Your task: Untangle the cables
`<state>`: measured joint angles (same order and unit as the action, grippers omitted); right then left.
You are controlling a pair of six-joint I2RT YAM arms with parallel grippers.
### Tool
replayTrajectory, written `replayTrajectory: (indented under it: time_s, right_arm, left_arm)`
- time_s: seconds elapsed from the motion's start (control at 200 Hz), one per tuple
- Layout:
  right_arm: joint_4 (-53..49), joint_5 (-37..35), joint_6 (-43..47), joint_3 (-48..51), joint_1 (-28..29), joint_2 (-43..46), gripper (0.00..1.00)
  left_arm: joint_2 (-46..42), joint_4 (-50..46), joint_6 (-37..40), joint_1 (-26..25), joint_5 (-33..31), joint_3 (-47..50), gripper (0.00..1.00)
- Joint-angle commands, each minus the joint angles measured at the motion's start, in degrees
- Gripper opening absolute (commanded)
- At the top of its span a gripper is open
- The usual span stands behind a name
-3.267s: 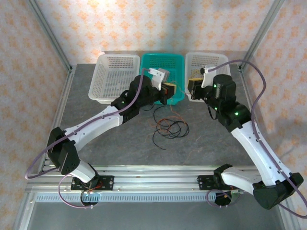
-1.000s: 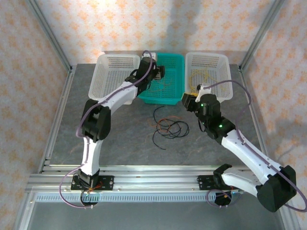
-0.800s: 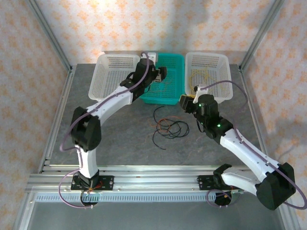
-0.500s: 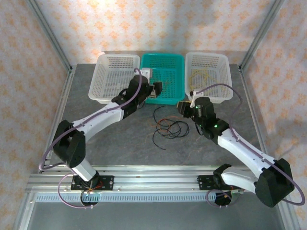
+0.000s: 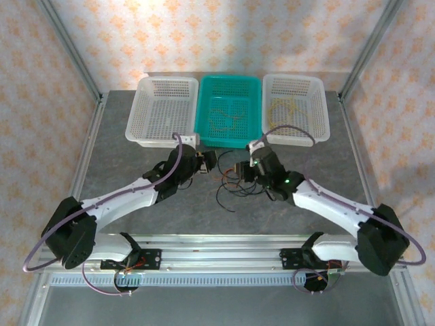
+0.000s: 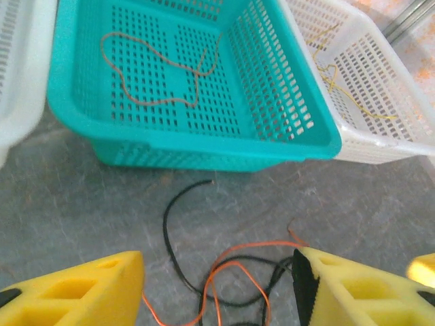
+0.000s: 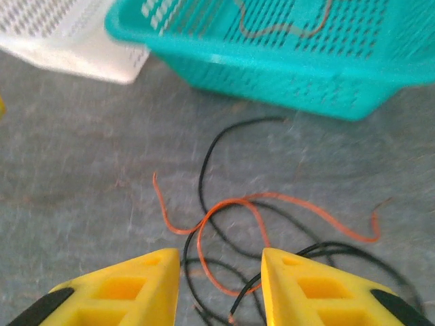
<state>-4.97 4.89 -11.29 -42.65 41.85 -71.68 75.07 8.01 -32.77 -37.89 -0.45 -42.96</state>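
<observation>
The orange cable's ends [image 7: 155,179] are free of the black coils, so the orange cable should come away by itself when the robot lifts it.
A black cable [image 5: 219,197] and a bright orange cable [image 7: 224,210] lie tangled on the grey table, in front of the teal basket [image 5: 201,109]. My left gripper [image 5: 209,160] hangs open just left of the tangle, and its wrist view shows the black cable [image 6: 166,224] and orange cable [image 6: 238,265] between its yellow fingers [image 6: 75,292]. My right gripper [image 5: 239,170] is open over the tangle's right side, low over the black cable [image 7: 207,163]. An orange-brown cable [image 5: 228,119] lies in the teal basket. A yellow cable [image 5: 285,109] lies in the right white basket [image 5: 293,77].
An empty white basket [image 5: 163,109] stands at the back left beside the teal one. The two grippers are close together, and the right one's yellow finger [image 6: 425,268] shows at the edge of the left wrist view. Metal frame posts stand at the table's corners.
Both arms have drawn back from the baskets and come down to the tangle on the table, ending close together. The tangle has not moved.
</observation>
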Motion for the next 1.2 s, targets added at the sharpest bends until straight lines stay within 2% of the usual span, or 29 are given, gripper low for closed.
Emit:
replayTrajectory:
  time_s: [0.0, 0.135, 0.4, 0.571, 0.986, 1.131, 1.191]
  right_arm:
    - [-0.5, -2.3, -1.9, -2.1, 2.2, -4.0, 0.36]
    - [-0.6, 1.5, -2.0, -4.5, 2.2, -9.9, 0.35]
    - [-1.1, 0.8, -2.1, -10.9, 2.3, -19.1, 0.31]
    - [-1.1, 0.3, -3.3, -13.2, 2.3, -23.6, 0.28]
    - [0.6, -0.4, -4.3, -14.2, 3.0, -29.8, 0.31]
    - [1.0, -1.4, -4.3, -14.8, 3.1, -31.0, 0.28]
    - [1.1, -2.1, -4.2, -14.9, 3.3, -30.8, 0.24]
  left_arm:
    - [-2.3, 2.9, -4.4, 0.5, 1.0, 3.3, 0.61]
    - [-6.1, 10.0, -9.0, 7.0, 8.6, 10.2, 0.61]
    - [-9.0, 14.3, -11.1, 14.7, 14.3, 14.2, 0.61]
    - [-8.1, 16.3, -12.1, 15.3, 16.0, 14.6, 0.59]
    - [-6.0, 19.0, -12.4, 15.2, 18.5, 13.8, 0.56]
    - [-5.8, 18.6, -12.1, 15.2, 18.2, 13.5, 0.55]
    - [-5.9, 18.4, -12.0, 15.2, 18.4, 13.5, 0.55]
